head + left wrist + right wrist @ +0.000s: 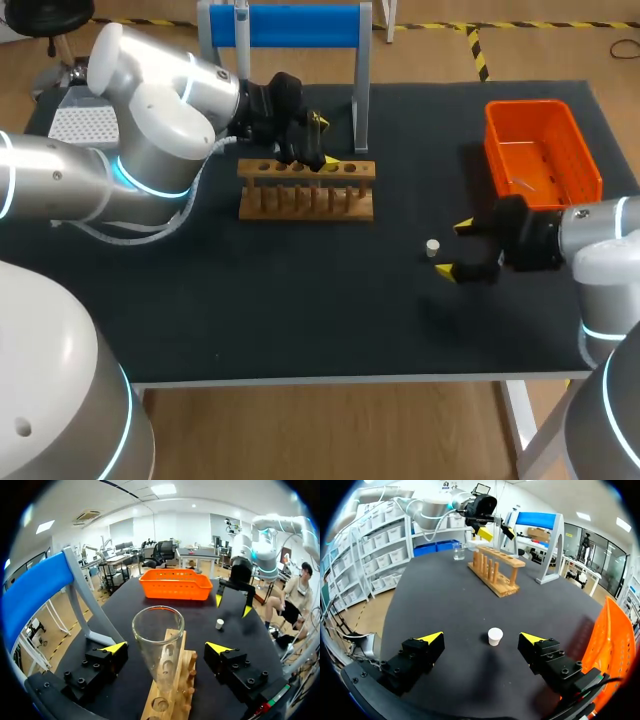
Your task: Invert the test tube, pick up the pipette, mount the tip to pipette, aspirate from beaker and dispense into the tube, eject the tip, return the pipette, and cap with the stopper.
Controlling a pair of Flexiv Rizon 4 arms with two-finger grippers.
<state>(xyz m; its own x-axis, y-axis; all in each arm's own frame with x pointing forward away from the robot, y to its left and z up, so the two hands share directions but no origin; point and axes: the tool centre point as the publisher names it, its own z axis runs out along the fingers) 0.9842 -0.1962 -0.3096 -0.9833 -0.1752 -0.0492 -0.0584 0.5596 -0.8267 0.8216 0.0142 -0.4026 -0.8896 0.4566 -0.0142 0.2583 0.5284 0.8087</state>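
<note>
I am to push down on the small white stopper (495, 636), which gets narrower toward its foot (494, 643), so it will plug the test tube with its head above the test tube's rim.
A clear glass test tube (159, 640) stands mouth up in the wooden rack (170, 697). My left gripper (165, 647) is open around it, one yellow-tipped finger on each side and neither touching the glass. From above, my left gripper (322, 142) hangs over the rack (307, 190), and the tube shows faintly between its fingers. The small white stopper (495, 636) stands on the black mat just ahead of my right gripper (481, 639), which is open. In the head view the stopper (432, 246) lies just to the left of the fingertips of my right gripper (455, 248). A small glass beaker (458, 552) stands beyond the rack (496, 572).
An orange basket (540, 150) sits at the back right, close behind my right arm. The blue-topped stand (285, 25) rises behind the rack. A white tip box (80, 125) sits at the back left.
</note>
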